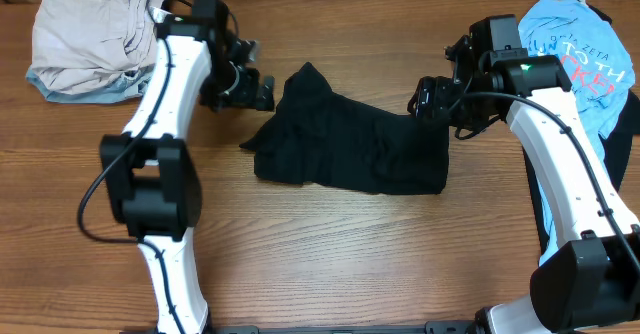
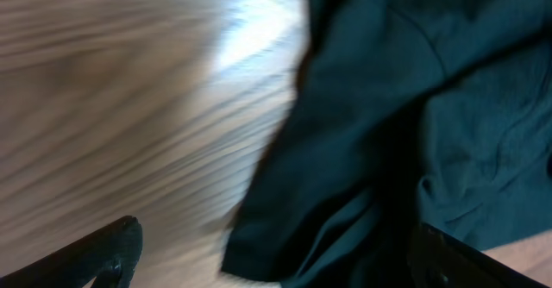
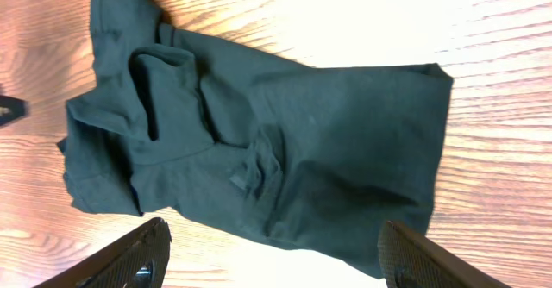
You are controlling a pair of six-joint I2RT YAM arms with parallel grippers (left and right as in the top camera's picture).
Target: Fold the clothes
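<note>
The robot's left gripper should grab the black garment's loose end [image 1: 276, 157] and fold it over toward the garment's flat end [image 1: 418, 166], because that loose end trails far from the right gripper.
A black garment [image 1: 350, 144] lies rumpled and partly folded in the middle of the table, also in the right wrist view [image 3: 259, 141] and the blurred left wrist view [image 2: 405, 107]. My left gripper [image 1: 262, 89] is open and empty at the garment's upper left corner, its fingers [image 2: 272, 258] wide apart above the cloth edge. My right gripper [image 1: 428, 102] is open and empty just above the garment's upper right edge, its fingers [image 3: 276, 258] spread and not touching the cloth.
A folded beige garment [image 1: 95, 34] sits at the far left corner. A light blue printed shirt [image 1: 585, 59] lies over dark clothes [image 1: 628, 144] at the right edge. The wooden table [image 1: 330, 254] shows bare at the front.
</note>
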